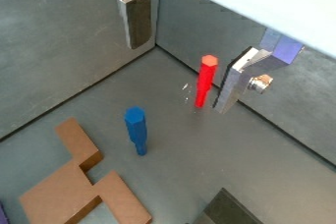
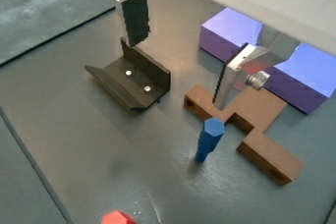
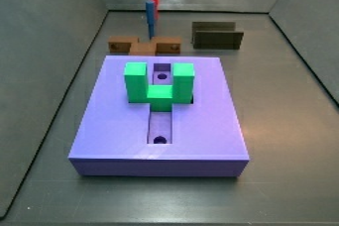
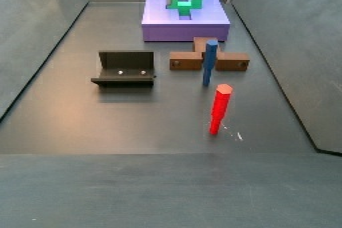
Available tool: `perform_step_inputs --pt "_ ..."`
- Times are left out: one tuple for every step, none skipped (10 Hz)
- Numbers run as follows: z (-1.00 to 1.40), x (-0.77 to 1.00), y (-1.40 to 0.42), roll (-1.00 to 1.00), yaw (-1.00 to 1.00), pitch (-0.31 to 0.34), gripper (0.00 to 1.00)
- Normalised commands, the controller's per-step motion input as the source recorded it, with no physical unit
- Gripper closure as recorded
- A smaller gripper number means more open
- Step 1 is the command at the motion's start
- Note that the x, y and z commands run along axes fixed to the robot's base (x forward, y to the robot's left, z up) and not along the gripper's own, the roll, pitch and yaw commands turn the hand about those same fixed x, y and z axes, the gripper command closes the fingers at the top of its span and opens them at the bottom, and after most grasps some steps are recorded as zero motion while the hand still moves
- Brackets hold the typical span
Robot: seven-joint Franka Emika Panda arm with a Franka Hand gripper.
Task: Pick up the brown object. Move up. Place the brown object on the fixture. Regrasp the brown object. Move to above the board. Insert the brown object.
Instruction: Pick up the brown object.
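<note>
The board's slot (image 3: 161, 128) has a round spot at each end, so I expect each end of the brown object (image 1: 66, 191) to have a hole hidden in it.
The brown object (image 2: 250, 130) lies flat on the dark floor beside the board (image 2: 292, 63), with one short stem joining its long bar, like a T. It also shows in a wrist view (image 1: 79, 179) and in both side views (image 3: 146, 46) (image 4: 227, 64). The fixture (image 2: 132, 81) stands apart from it, small and dark, also seen in both side views (image 3: 217, 37) (image 4: 126, 69). My gripper (image 2: 182, 73) hangs open well above the floor, over the gap between the fixture and the brown object. Nothing is between its fingers (image 1: 136, 22). The board (image 3: 159, 136) carries a green block (image 3: 159, 79).
A blue post (image 2: 207, 140) stands upright near the brown object, also seen in a side view (image 4: 210, 64). A red post (image 1: 206, 79) stands farther off, with open floor around it (image 4: 219, 109). Sloping grey walls (image 3: 54, 81) enclose the floor.
</note>
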Motion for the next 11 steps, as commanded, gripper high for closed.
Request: perform_step_inputs --pt "-0.07 0.00 -0.18 -0.14 -0.01 0.000 0.00" --pt "-0.08 -0.10 -0.60 -0.15 -0.01 0.000 0.00" --pt "-0.10 -0.08 -1.00 -0.06 0.03 0.011 0.00" --pt "-0.20 -0.05 -1.00 0.00 0.01 0.030 0.00" --pt "-0.25 -0.06 -1.00 0.00 0.00 0.007 0.00" --pt "-0.37 0.00 -1.00 -0.11 0.00 0.007 0.00" --pt "-0.43 -0.02 -0.93 -0.21 0.00 0.000 0.00" --pt "-0.55 -0.07 -0.86 -0.21 -0.01 0.000 0.00" --pt "-0.71 -0.14 -0.75 -0.16 -0.08 0.000 0.00" --pt "-0.77 -0.18 -0.49 -0.12 -0.07 -0.059 0.00" --pt "-0.82 -0.23 -0.32 -0.08 -0.03 -0.103 0.00"
